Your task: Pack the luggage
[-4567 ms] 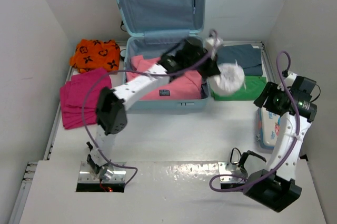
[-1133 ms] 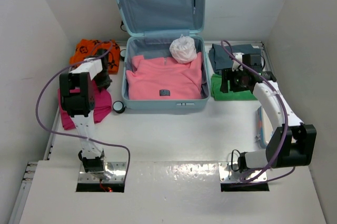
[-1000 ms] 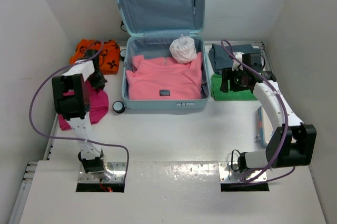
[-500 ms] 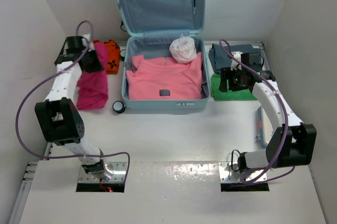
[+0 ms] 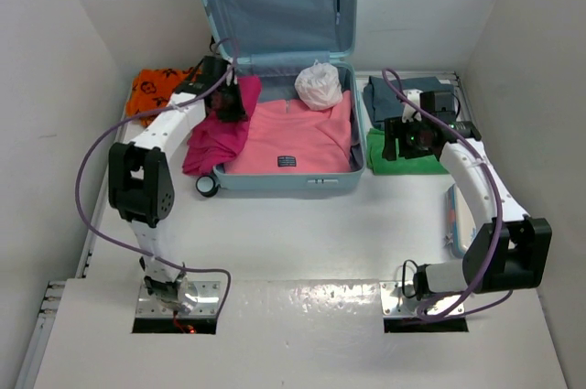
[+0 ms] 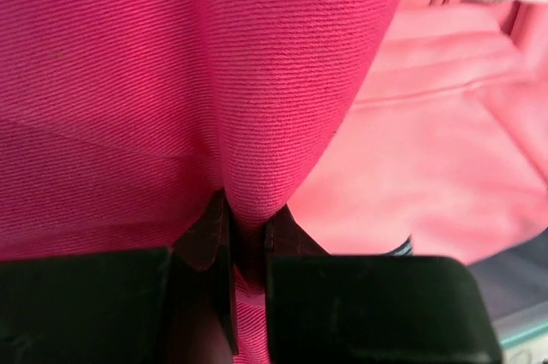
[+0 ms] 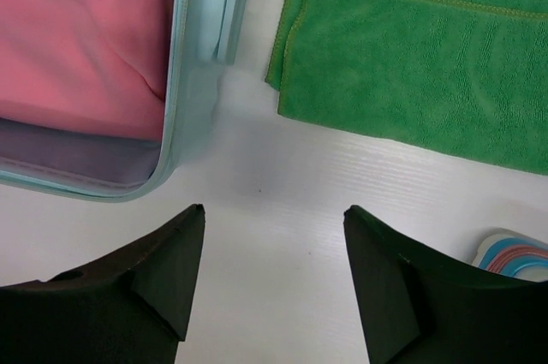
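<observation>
The magenta cloth's tail (image 5: 203,153) is hanging outside the luggage's rim, so my left gripper goes on moving the cloth across the light pink garment (image 5: 307,137) until the tail is inside.
The pale aqua luggage (image 5: 341,169) lies open at the table's back, lid up, with a light pink garment (image 5: 293,137) and a white bundle (image 5: 319,85) inside. My left gripper (image 5: 226,101) is shut on a magenta cloth (image 5: 212,140) and holds it over the luggage's left rim; the cloth hangs down over the wall. In the left wrist view the magenta cloth (image 6: 171,73) is pinched between the jaws of the gripper (image 6: 247,235). My right gripper (image 5: 401,137) is open and empty above the bare table between the luggage's wall (image 7: 184,90) and a green towel (image 7: 411,64).
An orange patterned cloth (image 5: 156,87) lies at the back left. A dark blue-grey folded cloth (image 5: 417,91) lies behind the green towel (image 5: 412,158). A white-and-blue box (image 5: 456,220) sits at the right edge. A black wheel (image 5: 207,185) shows at the luggage's front left corner.
My left gripper has lifted the magenta cloth from the left of the table and carried it right, to the luggage's left rim. The right arm has moved left, towards the luggage.
</observation>
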Available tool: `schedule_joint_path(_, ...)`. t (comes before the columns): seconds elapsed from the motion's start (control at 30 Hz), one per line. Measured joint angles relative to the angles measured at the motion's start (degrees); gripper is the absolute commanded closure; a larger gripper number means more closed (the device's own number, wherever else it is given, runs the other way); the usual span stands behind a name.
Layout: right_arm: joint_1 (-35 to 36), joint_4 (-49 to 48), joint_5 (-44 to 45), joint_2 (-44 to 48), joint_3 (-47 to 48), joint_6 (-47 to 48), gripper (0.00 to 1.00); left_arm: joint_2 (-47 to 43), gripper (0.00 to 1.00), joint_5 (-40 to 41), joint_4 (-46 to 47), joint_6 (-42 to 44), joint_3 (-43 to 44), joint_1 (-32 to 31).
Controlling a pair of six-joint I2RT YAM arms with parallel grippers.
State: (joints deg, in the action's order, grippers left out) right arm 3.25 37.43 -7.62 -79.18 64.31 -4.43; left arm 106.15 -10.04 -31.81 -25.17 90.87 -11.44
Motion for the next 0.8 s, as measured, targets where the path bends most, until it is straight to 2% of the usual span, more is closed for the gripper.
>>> schedule_joint_path(0.13, 0.0, 0.37, -0.02, 0.02, 0.0, -0.02, 0.34, 2.95, 1.0, 3.85, -2.19, -3.63, 6.1, -4.28)
schedule_joint_path(0.27, 0.0, 0.35, -0.07, 0.02, 0.0, -0.35, 0.34, 5.9, 1.0, 2.99, -1.6, -8.26, 9.07, -8.41)
schedule_joint_path(0.53, -0.13, -1.77, 0.35, -4.72, 0.87, -8.13, 0.41, 10.16, 1.0, -1.4, -0.85, -20.76, 7.21, -14.69)
schedule_joint_path(0.8, -0.22, -11.21, 3.82, -16.81, 3.39, -19.02, 0.48, 11.08, 1.0, -3.69, 2.21, -31.91, 4.83, -14.88)
